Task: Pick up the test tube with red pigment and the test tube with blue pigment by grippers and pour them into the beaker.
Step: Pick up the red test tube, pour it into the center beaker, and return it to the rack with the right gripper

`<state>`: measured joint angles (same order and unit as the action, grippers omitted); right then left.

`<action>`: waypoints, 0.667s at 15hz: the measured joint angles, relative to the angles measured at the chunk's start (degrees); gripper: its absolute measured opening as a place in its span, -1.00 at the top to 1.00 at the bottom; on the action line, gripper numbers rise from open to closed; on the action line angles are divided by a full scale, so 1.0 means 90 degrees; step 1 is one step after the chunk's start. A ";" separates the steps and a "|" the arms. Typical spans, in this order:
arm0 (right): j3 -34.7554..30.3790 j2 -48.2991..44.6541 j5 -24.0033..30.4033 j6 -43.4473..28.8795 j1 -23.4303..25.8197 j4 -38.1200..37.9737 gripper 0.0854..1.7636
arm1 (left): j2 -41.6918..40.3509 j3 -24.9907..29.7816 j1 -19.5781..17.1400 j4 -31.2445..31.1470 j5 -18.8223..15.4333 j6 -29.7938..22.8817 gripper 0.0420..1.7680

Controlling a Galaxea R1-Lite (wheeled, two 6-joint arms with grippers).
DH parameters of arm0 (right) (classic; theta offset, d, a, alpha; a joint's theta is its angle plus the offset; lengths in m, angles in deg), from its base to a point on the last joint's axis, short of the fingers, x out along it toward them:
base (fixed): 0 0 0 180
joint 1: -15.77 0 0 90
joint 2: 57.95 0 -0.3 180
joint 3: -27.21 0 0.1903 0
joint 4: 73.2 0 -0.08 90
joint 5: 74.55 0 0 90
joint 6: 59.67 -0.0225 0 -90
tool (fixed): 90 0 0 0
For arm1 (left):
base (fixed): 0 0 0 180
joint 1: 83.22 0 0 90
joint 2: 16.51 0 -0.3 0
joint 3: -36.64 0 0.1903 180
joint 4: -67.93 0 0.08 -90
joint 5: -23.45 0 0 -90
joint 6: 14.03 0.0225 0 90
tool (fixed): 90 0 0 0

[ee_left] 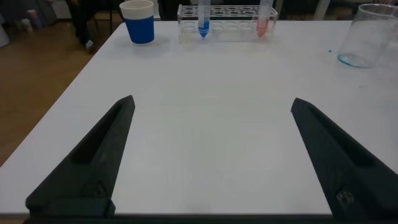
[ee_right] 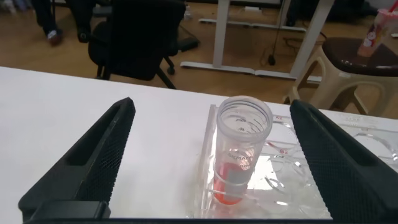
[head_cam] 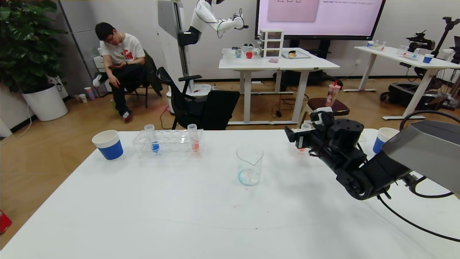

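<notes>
The red pigment (ee_right: 230, 182) is low in the open test tube (ee_right: 245, 118), so I expect it to flow out in a stream and cover only the bottom of the beaker when I pour.
A test tube with red pigment (ee_right: 242, 149) stands upright in a clear rack (ee_right: 348, 162) at the table's far right. My right gripper (ee_right: 212, 102) is open, one finger on each side of the tube and well apart from it. From the head, this gripper (head_cam: 301, 139) covers most of that tube (head_cam: 305, 126). The test tube with blue pigment (head_cam: 155, 138) and a second red tube (head_cam: 194, 138) stand in another clear rack (head_cam: 172, 144) at the far left. The beaker (head_cam: 249, 165) stands mid-table. My left gripper (ee_left: 212, 101) is open above bare table, facing the blue tube (ee_left: 203, 18).
A blue-and-white paper cup (head_cam: 108, 144) stands left of the left rack, and another (head_cam: 382, 138) at the far right behind my right arm. Beyond the table's far edge are a black office chair (head_cam: 205, 108), a seated person (head_cam: 120, 64) and other tables.
</notes>
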<state>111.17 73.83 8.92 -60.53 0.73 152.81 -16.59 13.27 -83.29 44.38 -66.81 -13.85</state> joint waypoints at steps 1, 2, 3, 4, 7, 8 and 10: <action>0.0070 0.0100 -0.0045 0.0000 0.0024 0.0003 -0.97 | 0.0000 0.0000 -0.0003 0.0000 0.0003 0.0000 -0.98; 0.0122 0.0192 -0.0064 -0.0005 0.0046 0.0005 -0.97 | 0.0000 0.0000 -0.0003 0.0000 0.0003 0.0000 -0.98; 0.0164 0.0264 -0.0076 -0.0070 0.0061 0.0008 -0.97 | 0.0000 0.0000 0.0000 0.0000 0.0003 -0.0003 -0.98; 0.0217 0.0322 -0.0095 -0.0187 0.0061 0.0008 -0.97 | 0.0000 0.0000 0.0000 0.0003 0.0005 0.0000 -0.98; 0.0297 0.0389 -0.0103 -0.0244 0.0054 0.0009 -0.84 | 0.0000 0.0000 -0.0003 0.0000 0.0000 0.0000 -0.98; 0.0306 0.0386 -0.0112 -0.0244 0.0049 0.0012 -0.55 | 0.0000 0.0000 -0.0003 0.0000 0.0000 0.0000 -0.98; 0.0306 0.0367 -0.0205 -0.0244 0.0043 0.0079 0.44 | 0.0000 0.0000 0.0000 0.0003 0.0003 -0.0003 -0.98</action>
<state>113.92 77.14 7.08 -62.72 1.12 153.52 -16.59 13.27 -83.29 44.41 -66.79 -13.88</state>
